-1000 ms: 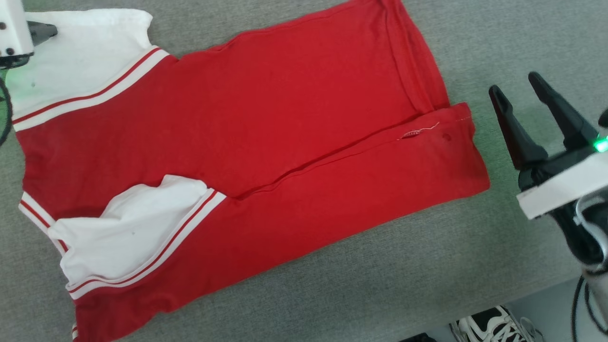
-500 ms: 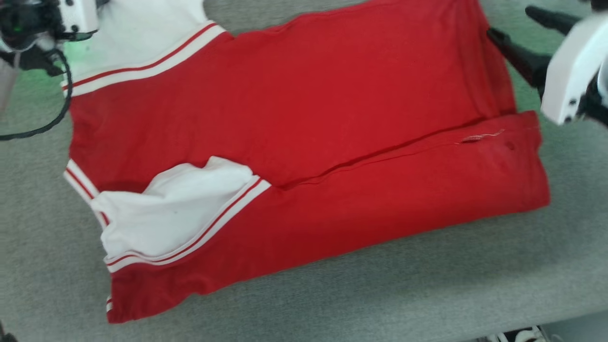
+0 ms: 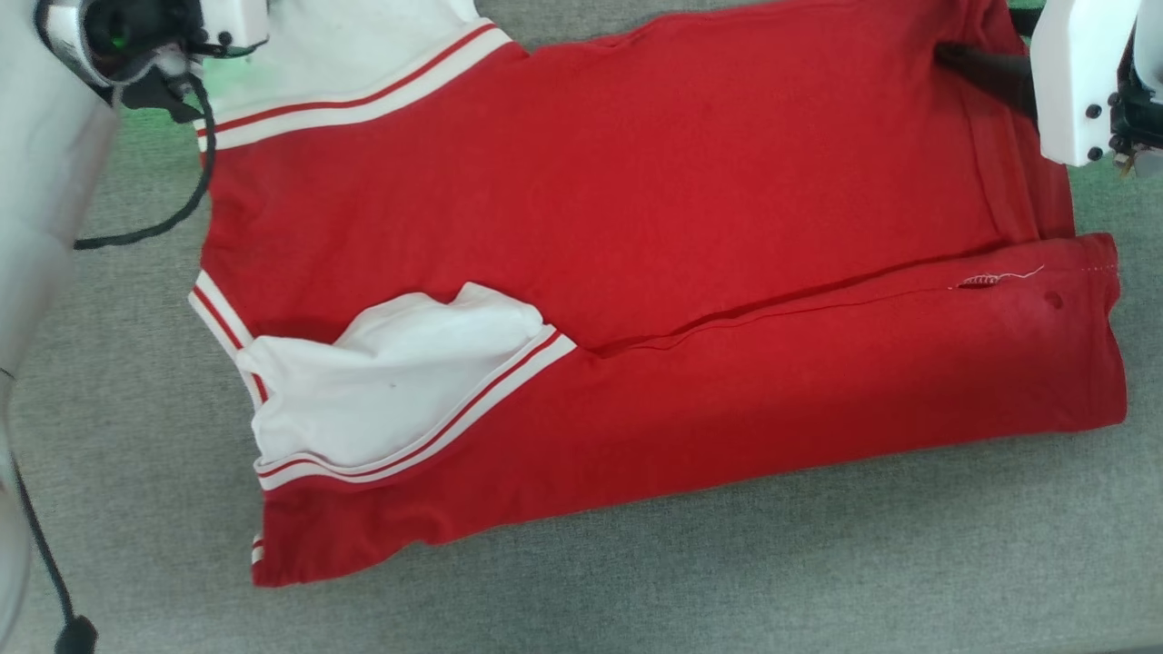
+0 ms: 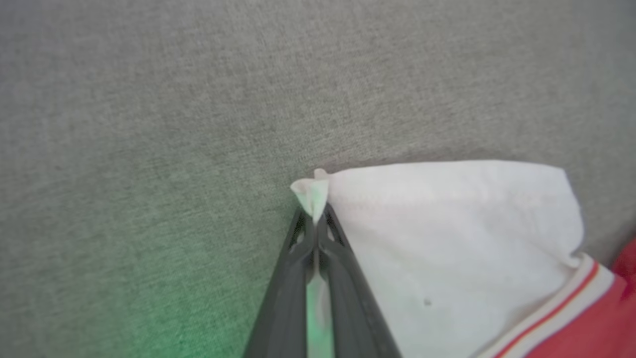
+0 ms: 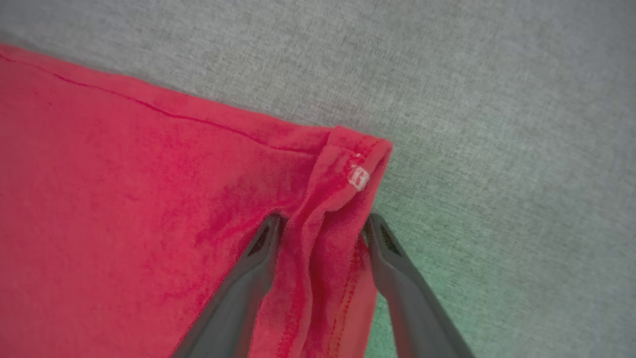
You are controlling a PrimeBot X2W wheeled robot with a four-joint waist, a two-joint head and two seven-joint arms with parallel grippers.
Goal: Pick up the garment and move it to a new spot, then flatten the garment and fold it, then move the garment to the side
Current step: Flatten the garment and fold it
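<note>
The limp hem corner (image 5: 360, 149) pokes out beyond the bunched red fold (image 5: 313, 229), so it will flop over and crumple when the robot folds the garment.
The garment (image 3: 636, 227), a red jersey with white sleeves and striped trim, lies flat on the grey cloth surface with its near long edge folded over. My left gripper (image 4: 314, 219) is shut on the corner of the far white sleeve (image 4: 447, 238); its wrist (image 3: 154, 36) shows at the head view's top left. My right gripper (image 5: 323, 221) stands open at the far right hem corner, straddling a raised ridge of red cloth (image 5: 328, 199). One of its dark fingers (image 3: 981, 68) rests on the red cloth.
The grey cloth surface (image 3: 727, 581) runs around the garment, with wide room in front of it. A black cable (image 3: 182, 200) hangs from my left wrist over the garment's left edge. My pale left forearm (image 3: 36, 227) fills the left border.
The head camera has shifted. My left gripper closed on the white sleeve corner. My right gripper moved from the bare surface right of the garment onto its far hem corner.
</note>
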